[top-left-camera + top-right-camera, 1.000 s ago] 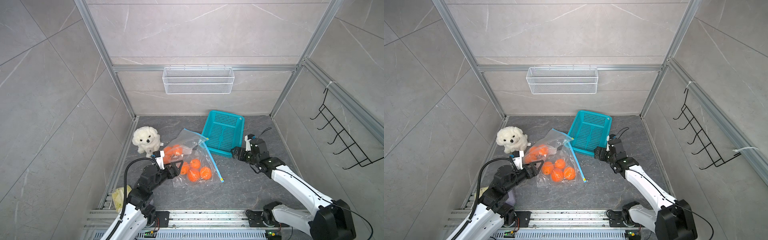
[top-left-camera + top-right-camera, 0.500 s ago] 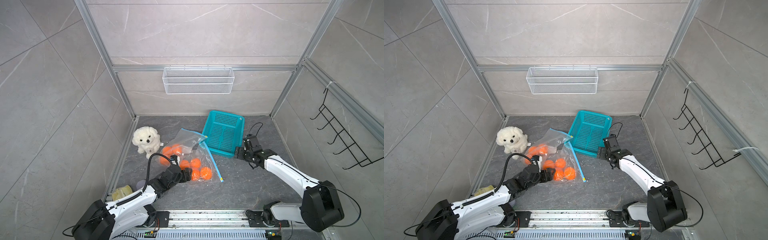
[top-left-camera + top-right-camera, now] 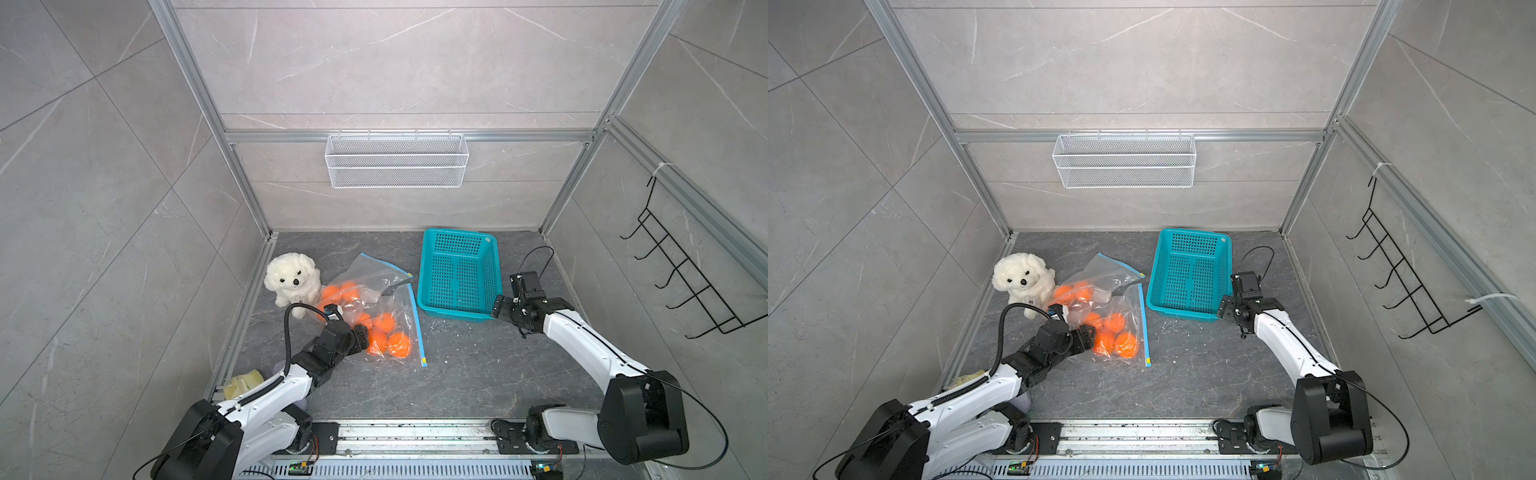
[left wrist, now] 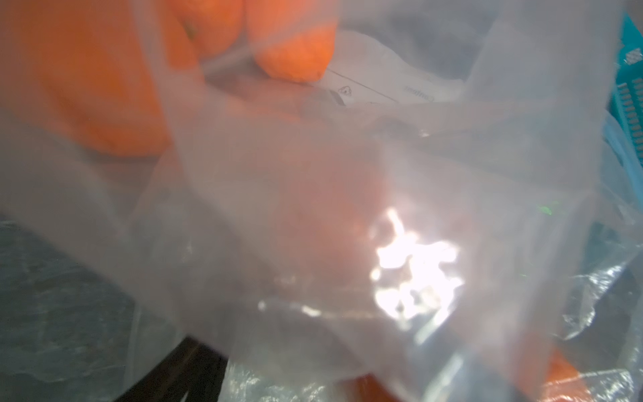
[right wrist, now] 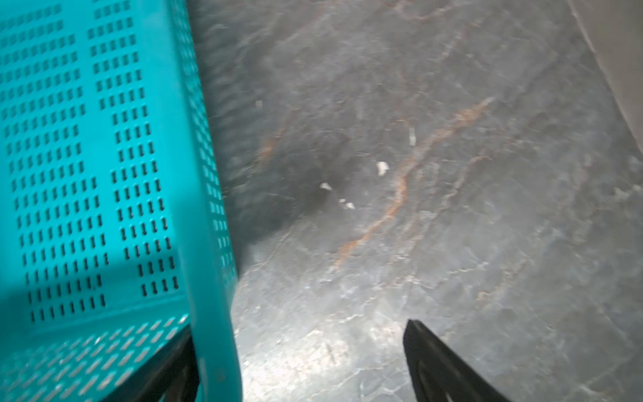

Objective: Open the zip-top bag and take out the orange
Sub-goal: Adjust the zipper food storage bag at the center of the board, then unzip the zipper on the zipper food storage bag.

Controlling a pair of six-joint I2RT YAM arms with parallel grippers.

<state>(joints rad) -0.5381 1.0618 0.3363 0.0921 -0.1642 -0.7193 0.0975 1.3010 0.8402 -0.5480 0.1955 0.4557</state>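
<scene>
My right gripper should wait to pinch the yellow slider, because it lies flat at the near end of the blue zip strip and my left gripper should lift that bag corner first.
Two clear zip-top bags lie crumpled on the floor, each with a blue zip strip along one edge. Several oranges lie inside them. My left gripper is low at the nearer bag's near-left side, open, pressed into the plastic next to the oranges. In the left wrist view, bag film covers nearly everything, with an orange behind it. My right gripper stands open astride the teal basket's near right corner wall.
The teal basket stands right of the bags. A white plush dog sits against the bags' far left. A yellowish lump lies at the front left. A wire shelf hangs on the back wall and a black hook rack on the right wall.
My left arm has dropped low and stretched forward, pushing its gripper against the nearer bag. My right arm has lowered and folded, keeping its gripper at the basket's corner.
</scene>
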